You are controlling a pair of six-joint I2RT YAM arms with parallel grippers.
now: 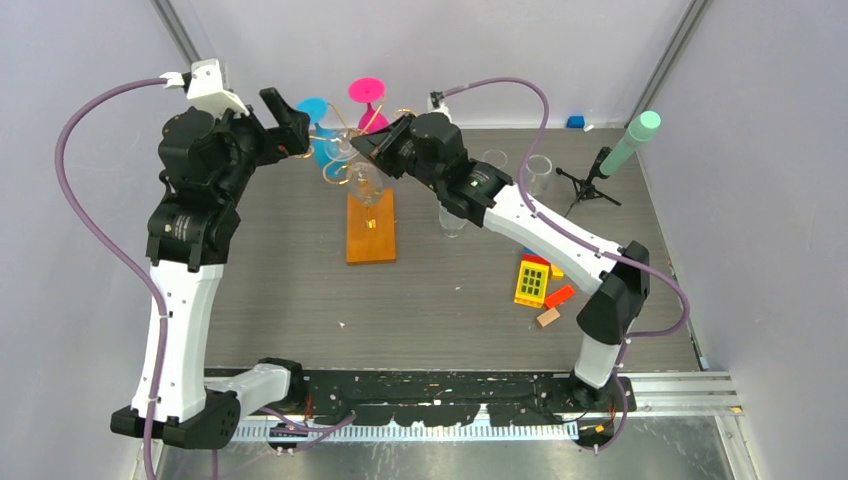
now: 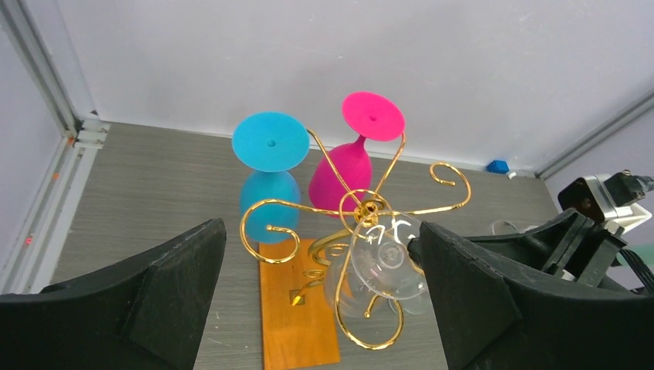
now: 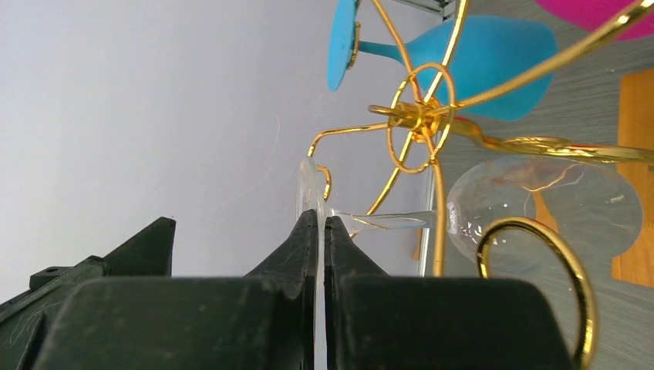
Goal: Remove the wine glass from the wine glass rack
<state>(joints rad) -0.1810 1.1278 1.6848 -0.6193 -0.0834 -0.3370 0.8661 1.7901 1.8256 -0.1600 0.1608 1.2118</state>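
I should keep my left gripper nearing the clear wine glass's stem (image 3: pixel 389 221) until its fingers close there: my right gripper pinches the foot's edge (image 3: pixel 311 185), leaving the stem free.
The wine glass rack (image 1: pixel 370 228) is a gold wire stand on an orange-brown wooden base (image 2: pixel 297 324). A clear wine glass (image 2: pixel 389 258) hangs upside down from one scroll arm, its bowl (image 3: pixel 563 204) below the wire. My right gripper (image 3: pixel 321 220) is shut on the thin edge of that glass's foot, reaching in from the right (image 1: pixel 372 145). Wide open and holding nothing, my left gripper (image 2: pixel 320 231) hovers above the rack's left side (image 1: pixel 295 125). A blue glass (image 2: pixel 270 142) and a pink glass (image 2: pixel 372 116) also hang on the rack's far side.
Clear cups (image 1: pixel 538 170) stand at the back right, and another (image 1: pixel 452 222) sits under the right arm. A black tripod with a mint-green tip (image 1: pixel 630 145) is at the far right. Toy bricks (image 1: pixel 535 280) lie right of centre. Walls close in on three sides.
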